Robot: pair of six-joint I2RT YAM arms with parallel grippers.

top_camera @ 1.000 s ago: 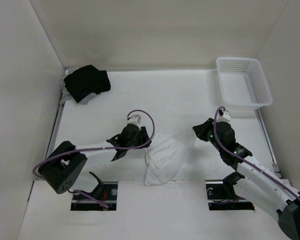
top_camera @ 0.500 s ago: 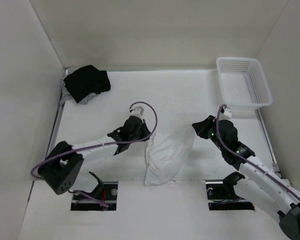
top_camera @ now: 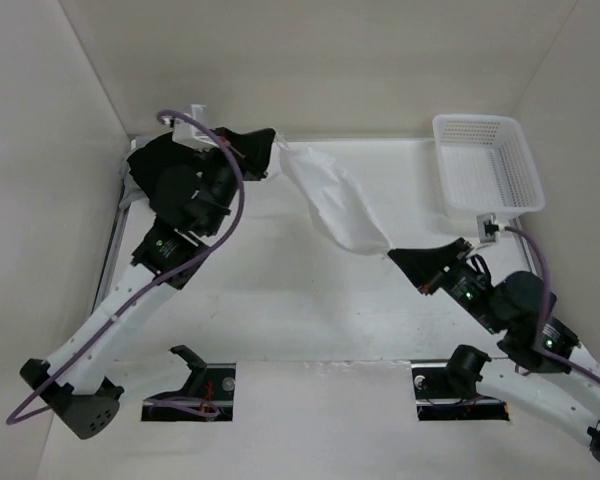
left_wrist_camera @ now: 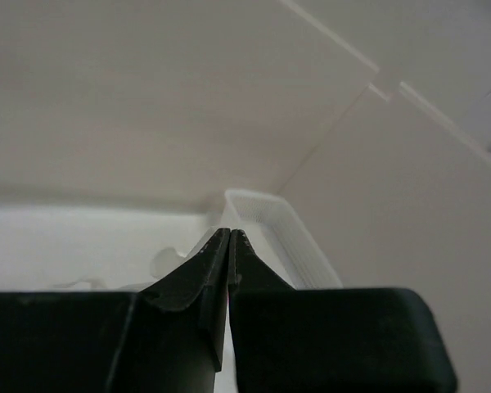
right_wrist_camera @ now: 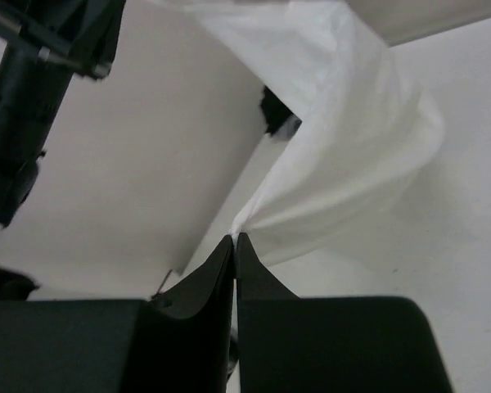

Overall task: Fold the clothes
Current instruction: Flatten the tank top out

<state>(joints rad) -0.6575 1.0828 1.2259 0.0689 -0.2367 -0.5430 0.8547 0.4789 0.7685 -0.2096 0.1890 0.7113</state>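
Note:
The garment is hanging between my grippers as a narrow slanting strip [top_camera: 336,202], so I should bring it down toward the front [top_camera: 298,315] and spread it with my left gripper before I fold it.
The clothes [top_camera: 335,203], one thin white garment, hang stretched in the air between my two grippers, sloping from the back left down to the right. My left gripper [top_camera: 273,157] is raised high near the back wall and is shut on the garment's upper end. In the left wrist view the jaws [left_wrist_camera: 230,232] are pressed together and the fabric hardly shows. My right gripper [top_camera: 393,255] is shut on the lower corner. The right wrist view shows the fabric [right_wrist_camera: 344,139] fanning out from the gripper [right_wrist_camera: 236,237].
A white mesh basket [top_camera: 485,165] stands at the back right and also shows past the left jaws as the basket [left_wrist_camera: 274,229]. A black cloth bundle [top_camera: 158,172] lies at the back left, partly hidden behind my raised left arm. White walls enclose the table.
The left gripper has shut on the garment and swung up to the back left. The right gripper has risen. The garment has left the table and is now stretched between them.

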